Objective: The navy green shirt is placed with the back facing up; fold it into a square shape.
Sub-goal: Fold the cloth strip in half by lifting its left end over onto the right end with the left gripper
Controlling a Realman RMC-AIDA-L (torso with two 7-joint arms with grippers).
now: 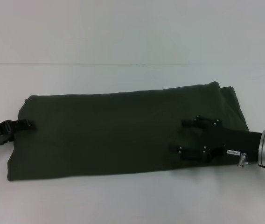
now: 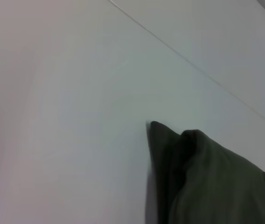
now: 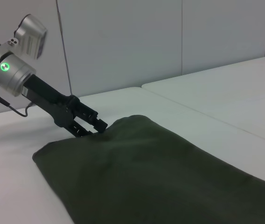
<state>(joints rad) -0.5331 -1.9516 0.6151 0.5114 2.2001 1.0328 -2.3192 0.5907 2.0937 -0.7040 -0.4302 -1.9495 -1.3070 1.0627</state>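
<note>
The shirt's end edge (image 1: pixel 15 142) is between the open fingers of my left gripper. I should keep sliding them further onto the cloth (image 1: pixel 53 125) until the shirt's edge is deep between them, then close them.
The navy green shirt (image 1: pixel 114 130) lies on the white table as a long folded band running left to right, plain side up. My left gripper (image 1: pixel 29 124) is at the band's left end, open at the cloth edge, which bulges up there. The right wrist view shows that gripper (image 3: pixel 100 127) with one finger above and one below the shirt's (image 3: pixel 160 172) edge. My right gripper (image 1: pixel 183 136) lies low over the right part of the shirt, open, fingers pointing left with nothing between them. The left wrist view shows only a raised shirt corner (image 2: pixel 207 182).
The white table (image 1: pixel 123 200) surrounds the shirt with bare surface in front, behind and to the left. A seam between table sections (image 1: pixel 86 64) runs across behind the shirt. A pale wall (image 3: pixel 170 37) stands beyond the table.
</note>
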